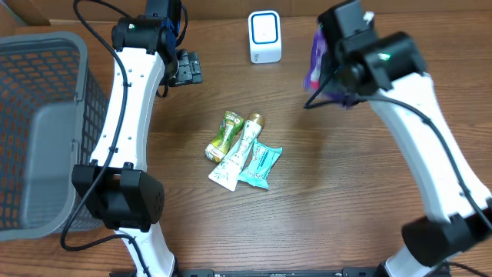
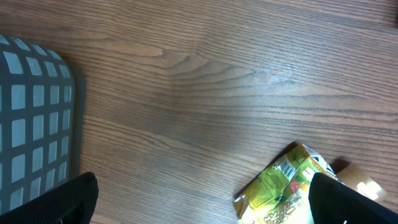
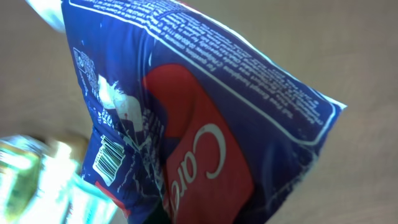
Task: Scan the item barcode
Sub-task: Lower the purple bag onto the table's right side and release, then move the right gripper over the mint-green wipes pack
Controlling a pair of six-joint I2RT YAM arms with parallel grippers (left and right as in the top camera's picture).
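I should go on with my right gripper toward open wood [image 1: 367,143] away from the teal packet, as the blue packet [image 1: 314,61] is clear of the scanner. I should then lower the blue packet there and let it go.
My right gripper [image 1: 329,71] is shut on a blue pack of Carefree liners [image 1: 314,52], held up above the table just right of the white barcode scanner [image 1: 265,36]. The right wrist view is filled by this blue packet [image 3: 205,124], with its red label and a small white barcode [image 3: 107,155] at the lower left; the fingers are hidden behind it. My left gripper [image 1: 186,68] hovers open at the back left of the table, holding nothing. In the left wrist view its black fingertips [image 2: 62,202] stand wide apart above bare wood.
A green packet [image 1: 224,136], a white and gold tube [image 1: 242,148] and a teal packet [image 1: 260,165] lie together mid-table. The green packet [image 2: 283,186] also shows by my left gripper's right finger. A grey mesh basket [image 1: 46,131] stands at the left edge.
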